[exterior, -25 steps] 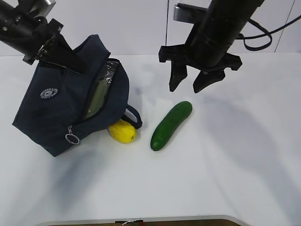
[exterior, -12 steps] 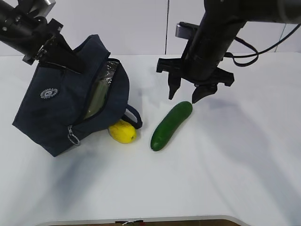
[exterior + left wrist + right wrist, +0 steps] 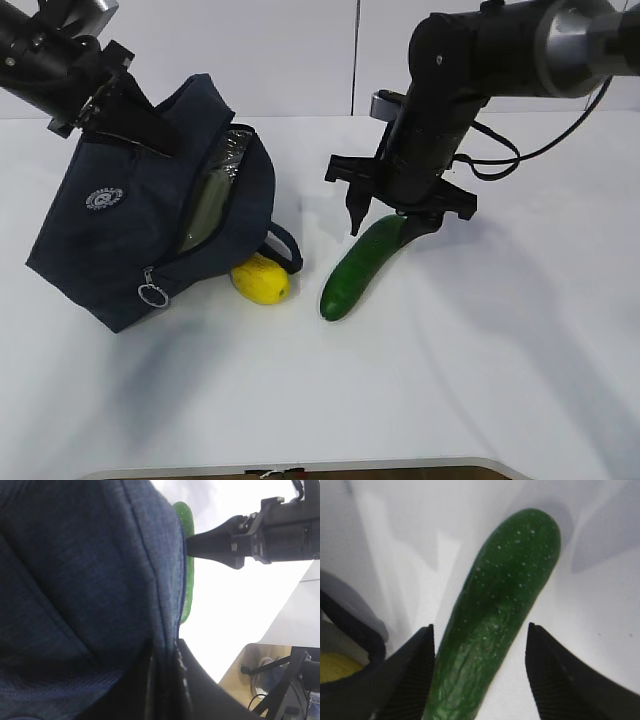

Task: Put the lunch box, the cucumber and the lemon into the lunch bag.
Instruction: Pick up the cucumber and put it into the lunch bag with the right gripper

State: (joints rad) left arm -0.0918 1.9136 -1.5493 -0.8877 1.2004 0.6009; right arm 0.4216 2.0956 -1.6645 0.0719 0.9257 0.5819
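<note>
I expect the cucumber [image 3: 361, 268] to fit lengthwise next to the lunch box when I carry it into the bag, because foil lining [image 3: 231, 153] shows past the pale green lid.
The navy lunch bag [image 3: 130, 230] lies tilted on the white table with its zipper open; the pale green lid of the lunch box [image 3: 205, 205] shows inside against the foil lining. My left gripper [image 3: 150, 135] is shut on the bag's upper fabric edge [image 3: 167, 645] and holds the mouth up. The lemon [image 3: 261, 279] lies at the bag's mouth by a handle. The cucumber [image 3: 361, 266] lies slanted to its right. My right gripper [image 3: 385, 225] is open and straddles the cucumber's far end [image 3: 505, 615], one finger on each side.
The bag's metal ring zipper pull [image 3: 152, 294] hangs at its front corner. The table's front edge [image 3: 300, 468] runs along the bottom. A white wall stands behind the table.
My right gripper has come down and slightly left, from above the cucumber's far end to around it. The left gripper, bag, lemon and cucumber have not moved.
</note>
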